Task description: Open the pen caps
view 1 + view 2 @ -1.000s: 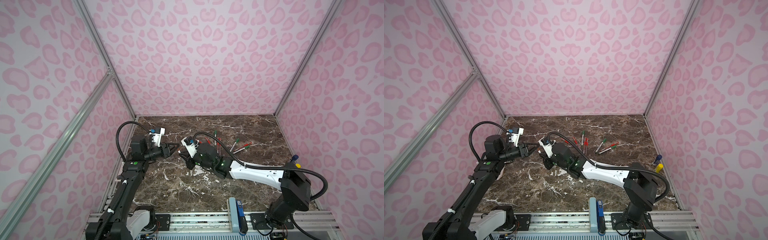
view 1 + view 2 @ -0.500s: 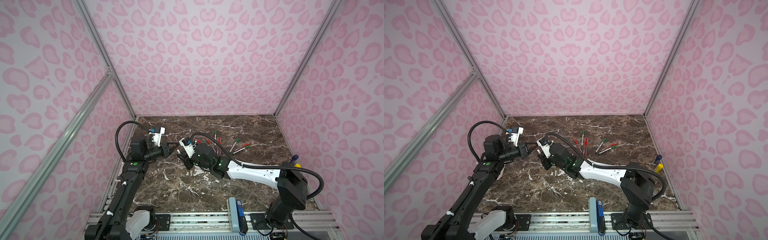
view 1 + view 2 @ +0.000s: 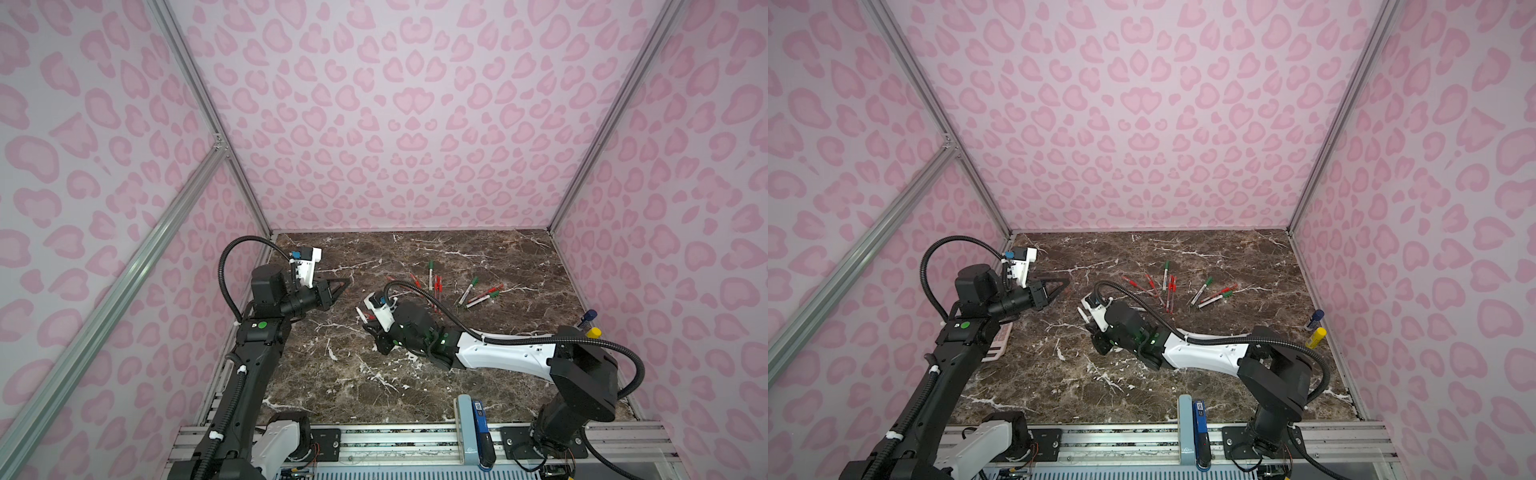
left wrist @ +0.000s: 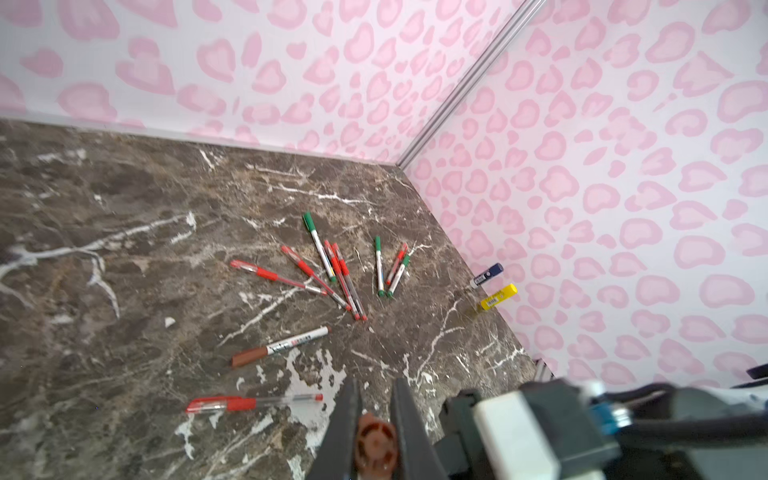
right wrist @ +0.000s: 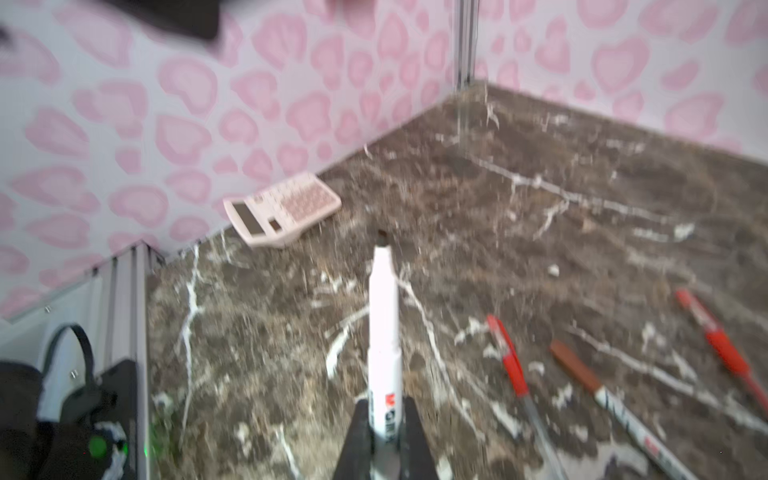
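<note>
The brown pen cap is away from the white pen's dark tip (image 5: 382, 237), so my left gripper goes on to the empty back marble (image 3: 1049, 272) before it lets go there.
My left gripper (image 4: 376, 386) is shut on a brown pen cap (image 4: 375, 442), whose closed end faces the wrist camera. In both top views it (image 3: 347, 284) hovers at the left of the marble table. My right gripper (image 5: 385, 405) is shut on a white pen (image 5: 384, 332) with its dark tip bare, pointing away from the jaws. In a top view this gripper (image 3: 368, 326) sits near mid-table, a little in front of the left one and apart from it. Several capped pens (image 4: 332, 266) lie loose; a brown-capped white one (image 4: 282, 345) and a red one (image 4: 253, 403) lie nearer.
A pink calculator (image 5: 282, 210) lies against the left wall. A blue-capped tube (image 3: 588, 318) and a yellow tube (image 3: 593, 332) stand by the right wall. Pink patterned walls close in the table on three sides, and a metal rail (image 3: 415, 440) runs along the front.
The two grippers, which met tip to tip, have parted. The right one drew the white pen toward the front, and the brown cap stays in the left jaws.
</note>
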Robot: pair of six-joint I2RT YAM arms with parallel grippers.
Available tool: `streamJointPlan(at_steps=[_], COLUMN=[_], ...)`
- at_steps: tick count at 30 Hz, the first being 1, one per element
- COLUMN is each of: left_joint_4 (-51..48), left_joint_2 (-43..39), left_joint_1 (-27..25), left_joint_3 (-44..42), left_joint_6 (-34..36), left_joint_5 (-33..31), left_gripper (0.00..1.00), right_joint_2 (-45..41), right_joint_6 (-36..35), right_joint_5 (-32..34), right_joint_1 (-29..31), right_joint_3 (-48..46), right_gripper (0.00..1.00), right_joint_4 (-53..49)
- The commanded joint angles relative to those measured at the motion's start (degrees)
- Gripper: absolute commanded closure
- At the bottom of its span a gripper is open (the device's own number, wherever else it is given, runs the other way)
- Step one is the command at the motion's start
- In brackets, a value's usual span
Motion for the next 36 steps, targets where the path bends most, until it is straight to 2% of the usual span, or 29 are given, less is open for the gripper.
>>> streamJointPlan(at_steps=[1,5,9,12,14,24,29,36], left_joint_4=[-1.5,-6.6,-12.8,-17.3,-20.7,-32.7,-38.3,-41.4], left_joint_2=[1.1,2.7,6.4,11.7,17.5,44.6,56.6,67.3], left_joint_1=[1.3,1.6,1.6,1.6,1.7,1.6,1.7,2.5], left_joint_3=[3.5,8.0,13.2,17.6,21.3,39.8,48.5,55.3], left_joint_6=[1.1,5.7,11.4,14.8,16.6,21.8,22.9,23.2], left_joint_5=[-2.4,-8.2,-17.5,-26.7,-30.4,-43.4,-47.2,-50.1], left_gripper=[0.97,0.97,0.97,0.96,0.96,0.96,0.97,0.97], right_joint_2=[-1.2,-4.2,-8.4,-13.0,-16.4,-30.8,-38.2,-47.1], right_joint_6=[2.1,3.0,2.5,4.9,6.4,10.7,12.3,12.5], right_joint_5=[1.5,3.2,7.0,10.6,12.8,17.0,18.0,18.8], right_joint_1=[0.3,0.1,-0.3,-1.1,-2.3,-7.9,-11.0,-14.4], right_joint_3=[-1.6,-5.5,-4.7,-7.2,-8.2,-13.3,-17.9,-21.9], right_gripper=[1.00,1.00,1.00,1.00,1.00,1.00,1.00,1.00], right_joint_4=[0.2,2.9,-4.1,-6.1,-9.6,-25.2,-26.3,-28.2])
